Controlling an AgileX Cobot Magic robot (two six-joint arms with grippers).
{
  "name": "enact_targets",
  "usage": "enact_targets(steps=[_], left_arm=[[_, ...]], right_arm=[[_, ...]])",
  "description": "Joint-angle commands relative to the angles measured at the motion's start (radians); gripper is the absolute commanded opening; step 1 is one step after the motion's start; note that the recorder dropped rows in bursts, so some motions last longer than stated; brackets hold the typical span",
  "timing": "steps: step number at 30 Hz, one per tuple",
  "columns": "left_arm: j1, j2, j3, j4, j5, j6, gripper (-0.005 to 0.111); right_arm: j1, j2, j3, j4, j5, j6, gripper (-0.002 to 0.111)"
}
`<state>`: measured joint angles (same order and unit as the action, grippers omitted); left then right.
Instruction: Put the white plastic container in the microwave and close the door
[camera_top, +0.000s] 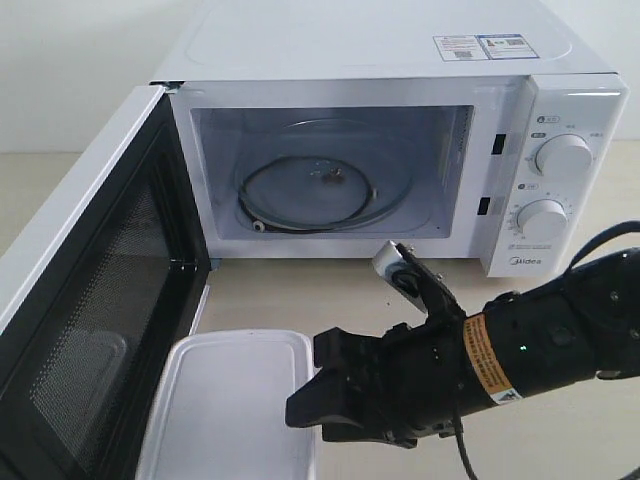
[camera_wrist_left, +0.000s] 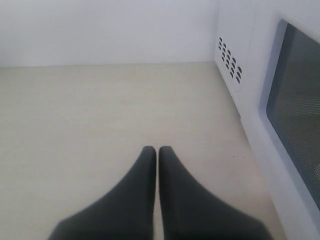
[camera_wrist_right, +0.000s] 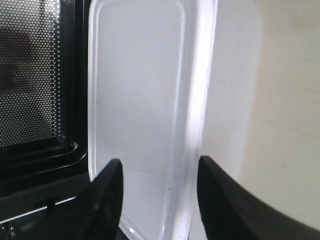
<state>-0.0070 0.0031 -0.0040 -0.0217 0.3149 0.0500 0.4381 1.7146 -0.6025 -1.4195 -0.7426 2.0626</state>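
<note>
I expect the white plastic container to come up whole with its lid still on when I lift the lid by its rim, because the lid's rim sits flush along the container's side.
The white plastic container lies on the table in front of the open microwave, beside the swung-out door. My right gripper is open at the container's right end, its fingers spread either side of the lid's edge, one finger over the lid and one past the rim; I cannot tell if they touch it. The glass turntable sits in the cavity. My left gripper is shut on nothing above bare table, beside the door's outer face; it is out of the exterior view.
The door's dark mesh window and black inner frame stand close to the container's left side. Two round knobs are on the microwave's right panel. Bare beige tabletop lies between the microwave's front and the container.
</note>
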Motion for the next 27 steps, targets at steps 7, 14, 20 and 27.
enact_targets(steps=[7, 14, 20, 27], left_arm=[[-0.003, -0.003, 0.004, -0.005, -0.003, 0.003, 0.004], [-0.003, -0.003, 0.004, -0.005, -0.003, 0.003, 0.004], [-0.003, -0.003, 0.004, -0.005, -0.003, 0.003, 0.004], [-0.003, -0.003, 0.004, -0.005, -0.003, 0.003, 0.004]], right_arm=[[0.001, 0.128, -0.051, -0.035, -0.062, 0.034, 0.044], [0.001, 0.130, -0.051, -0.035, -0.076, 0.025, 0.044], [0.001, 0.130, -0.051, -0.035, -0.068, 0.018, 0.044], [0.001, 0.130, -0.051, -0.035, -0.068, 0.011, 0.017]])
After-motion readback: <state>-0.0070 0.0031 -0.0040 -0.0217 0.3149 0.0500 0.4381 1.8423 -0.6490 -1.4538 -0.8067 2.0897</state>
